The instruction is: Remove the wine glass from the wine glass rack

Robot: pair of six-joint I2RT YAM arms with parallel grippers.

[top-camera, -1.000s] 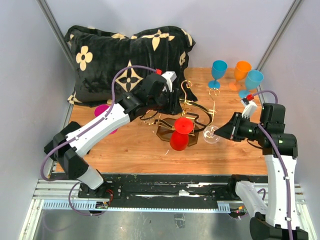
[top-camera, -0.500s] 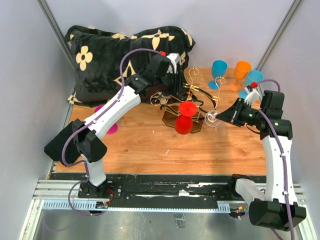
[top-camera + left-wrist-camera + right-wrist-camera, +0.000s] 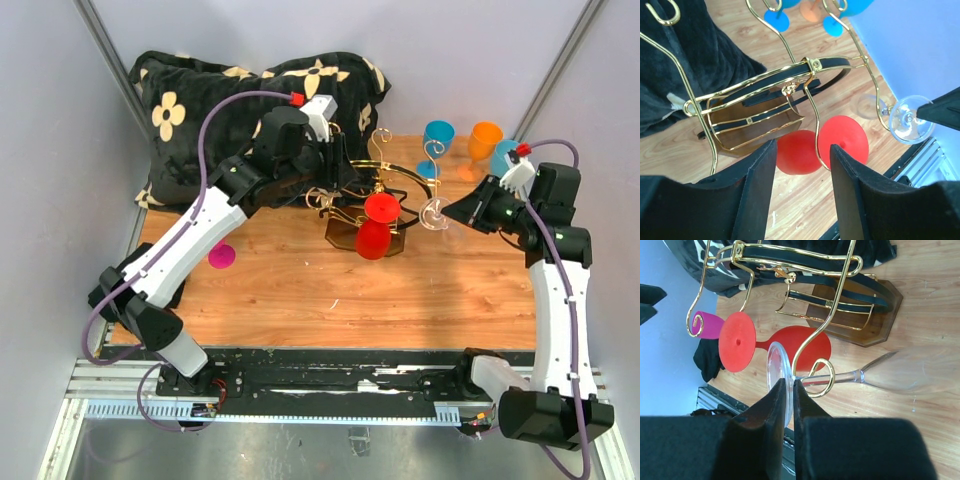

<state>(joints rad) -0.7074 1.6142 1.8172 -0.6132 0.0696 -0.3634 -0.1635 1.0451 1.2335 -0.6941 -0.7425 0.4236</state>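
Observation:
Next, I turn the glass upright and hand its bowl (image 3: 915, 370) to my left gripper, since my right gripper holds the clear wine glass by its foot (image 3: 433, 214), bowl down.
The gold wire wine glass rack (image 3: 362, 196) stands mid-table on its dark hexagonal base (image 3: 880, 315) and looks tilted. A clear wine glass (image 3: 433, 213) hangs upside down at the rack's right, its stem (image 3: 850, 376) threaded through a gold curl. My right gripper (image 3: 789, 382) is shut on the rim of its foot (image 3: 775, 365). A red glass (image 3: 375, 225) hangs from another arm of the rack. My left gripper (image 3: 801, 150) hovers over the rack's top ring (image 3: 765, 87), fingers apart, with nothing between them. In the top view it (image 3: 328, 172) sits at the rack's back left.
A black cushion with cream flowers (image 3: 250, 100) fills the back left. Two blue glasses (image 3: 437, 140) (image 3: 506, 156) and an orange one (image 3: 485, 140) stand at the back right, close behind my right gripper. A magenta glass (image 3: 220, 255) stands on the wood at the left.
My right gripper has carried the clear glass away from me and slightly right. The rack, with the red glass, has shifted toward the back. My left arm has swung back above it.

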